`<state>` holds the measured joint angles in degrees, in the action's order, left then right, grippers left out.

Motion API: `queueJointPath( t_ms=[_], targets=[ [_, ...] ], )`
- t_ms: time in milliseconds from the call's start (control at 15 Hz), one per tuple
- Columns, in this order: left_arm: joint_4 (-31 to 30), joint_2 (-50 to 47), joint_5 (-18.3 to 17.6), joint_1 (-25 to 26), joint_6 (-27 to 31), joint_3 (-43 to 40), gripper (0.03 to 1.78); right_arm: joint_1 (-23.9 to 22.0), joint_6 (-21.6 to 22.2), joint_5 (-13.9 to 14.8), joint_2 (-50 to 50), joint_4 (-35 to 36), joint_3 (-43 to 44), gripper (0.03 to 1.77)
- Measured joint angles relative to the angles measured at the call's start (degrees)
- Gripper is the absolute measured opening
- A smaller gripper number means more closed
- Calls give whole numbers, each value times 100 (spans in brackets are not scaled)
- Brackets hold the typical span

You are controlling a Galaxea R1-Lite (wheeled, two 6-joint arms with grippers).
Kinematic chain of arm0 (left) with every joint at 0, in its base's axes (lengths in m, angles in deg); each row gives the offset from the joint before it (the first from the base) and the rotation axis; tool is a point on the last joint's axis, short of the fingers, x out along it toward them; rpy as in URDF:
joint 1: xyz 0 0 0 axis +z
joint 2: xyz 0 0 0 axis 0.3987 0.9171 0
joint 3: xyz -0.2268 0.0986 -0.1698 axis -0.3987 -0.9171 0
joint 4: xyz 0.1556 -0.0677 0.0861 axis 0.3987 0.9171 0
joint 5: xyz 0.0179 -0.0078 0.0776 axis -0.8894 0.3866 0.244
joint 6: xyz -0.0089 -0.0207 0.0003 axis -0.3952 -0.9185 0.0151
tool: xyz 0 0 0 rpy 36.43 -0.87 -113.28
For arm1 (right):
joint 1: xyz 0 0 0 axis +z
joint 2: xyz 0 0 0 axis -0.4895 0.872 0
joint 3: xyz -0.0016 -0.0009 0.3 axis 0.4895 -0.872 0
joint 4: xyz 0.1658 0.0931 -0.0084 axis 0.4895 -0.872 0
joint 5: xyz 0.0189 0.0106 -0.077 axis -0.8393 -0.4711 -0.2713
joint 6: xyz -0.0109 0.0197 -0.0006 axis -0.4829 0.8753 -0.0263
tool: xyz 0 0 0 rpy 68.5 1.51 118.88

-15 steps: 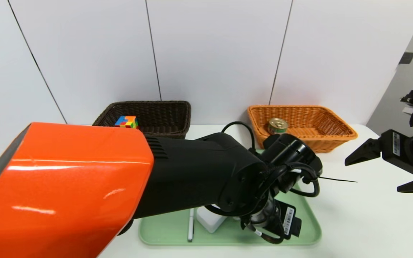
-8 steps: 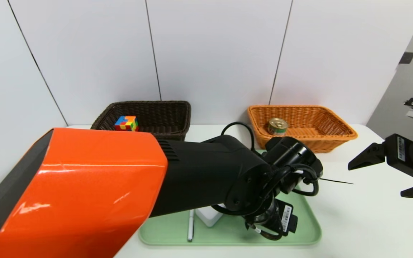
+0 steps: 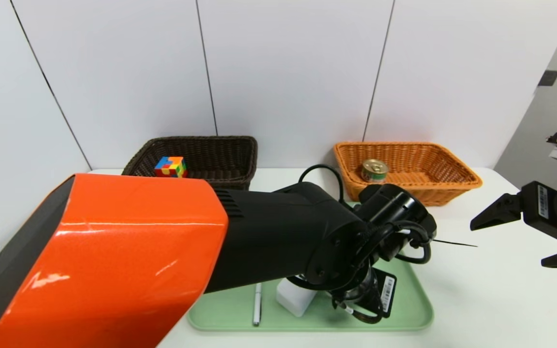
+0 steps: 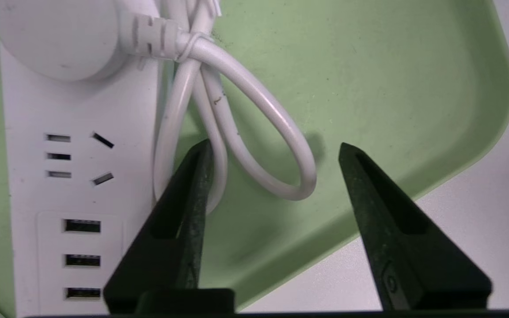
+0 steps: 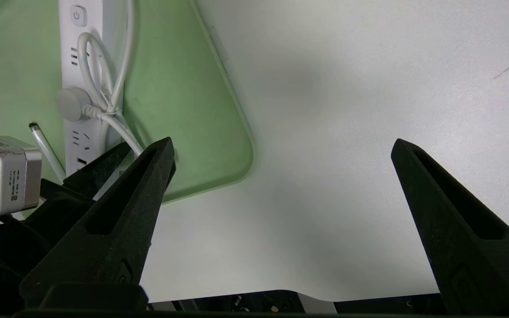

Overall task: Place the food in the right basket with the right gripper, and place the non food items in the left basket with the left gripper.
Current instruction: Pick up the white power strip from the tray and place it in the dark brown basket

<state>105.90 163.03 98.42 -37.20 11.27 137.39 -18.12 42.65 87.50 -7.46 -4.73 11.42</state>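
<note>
My gripper will lift the looped white cord with the power strip [image 3: 295,297] following close beneath, since a thin tie [image 4: 189,47] binds the cord tightly beside the plug.
My left gripper [image 4: 274,145] hangs low over the green tray [image 4: 369,88], open, its jaws either side of the looped white cord [image 4: 254,101] of the power strip [image 4: 77,176]. One finger [image 4: 188,207] touches the cord; nothing is clamped. In the head view the strip's end [image 3: 295,299] and the slim white pen [image 3: 257,303] show beneath my left arm. The puzzle cube [image 3: 170,166] lies in the dark brown left basket [image 3: 240,150]. The tin can [image 3: 374,170] sits in the orange right basket [image 3: 452,169]. My right gripper [image 3: 507,244] hovers open and empty over bare table at the right.
My orange-shelled left arm [image 3: 114,251] fills the near left and hides much of the tray [image 3: 414,309]. Both baskets stand against the white back wall. The table's front edge shows close under the right gripper [image 5: 283,142].
The left jaws have narrowed around the cord loop. The strip's visible end has shifted a little on the tray. The right gripper drew back slightly to the right.
</note>
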Motion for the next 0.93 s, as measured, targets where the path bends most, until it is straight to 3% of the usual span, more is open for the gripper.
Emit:
queueJointPath(
  t_ms=[133,267,933],
  targets=[
    [0,5,2,4,-7,9,77,2,-2,0,-7,2,0,170],
    [2,11,-4,1,-29,20,10,2,-5,0,-18,0,0,170],
    [5,-63,-20,6,-145,41,9,2,-7,-79,-57,10,-62,170]
  ],
)
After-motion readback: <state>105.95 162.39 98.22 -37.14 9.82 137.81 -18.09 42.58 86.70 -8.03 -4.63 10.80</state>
